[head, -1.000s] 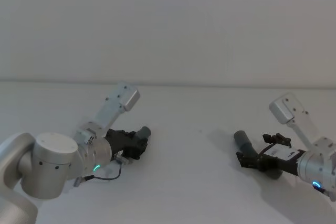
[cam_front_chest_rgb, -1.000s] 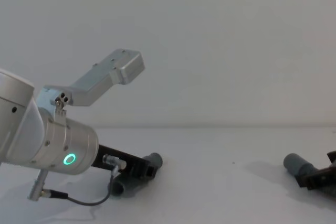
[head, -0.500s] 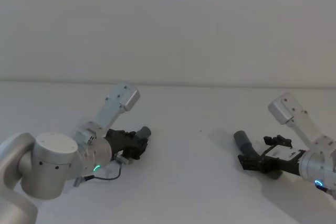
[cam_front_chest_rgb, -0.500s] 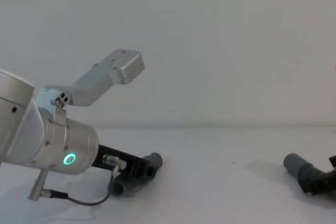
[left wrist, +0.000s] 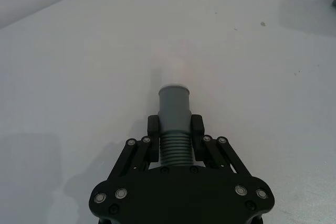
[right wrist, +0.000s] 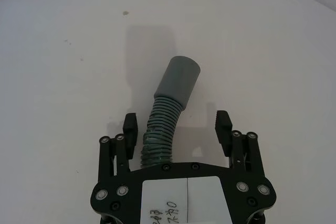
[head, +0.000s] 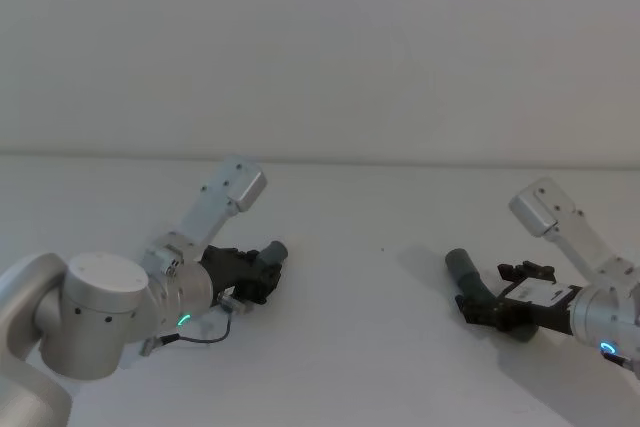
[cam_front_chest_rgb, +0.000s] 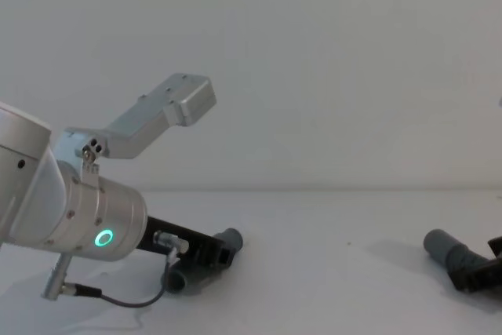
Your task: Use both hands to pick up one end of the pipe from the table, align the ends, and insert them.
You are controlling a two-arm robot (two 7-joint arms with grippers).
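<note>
The ribs of the other pipe piece [right wrist: 161, 128] are already curved, so its smooth end [right wrist: 178, 81] will tip slightly as I push the pipe ends together.
On the left of the white table [head: 360, 347], my left gripper [left wrist: 175, 129] is shut on the ribbed pipe [left wrist: 174, 148] just behind its smooth grey end [left wrist: 175, 103]. The head view shows that gripper [head: 252, 272] low over the table with the end [head: 273, 250] sticking out ahead of it. On the right, my right gripper [right wrist: 176, 124] is open around the other ribbed pipe piece [right wrist: 160, 132]. That piece lies nearer one finger, and its end [right wrist: 181, 83] points away from the gripper. The chest view shows this end [cam_front_chest_rgb: 441, 244] resting on the table.
A pale grey wall [head: 320, 47] rises behind the table. Between the two pipe ends lies a wide stretch of bare table. A thin grey cable [cam_front_chest_rgb: 125, 297] loops under the left wrist.
The right gripper has slid back slightly along its pipe piece, toward the right edge. The left gripper and its pipe end have stayed put.
</note>
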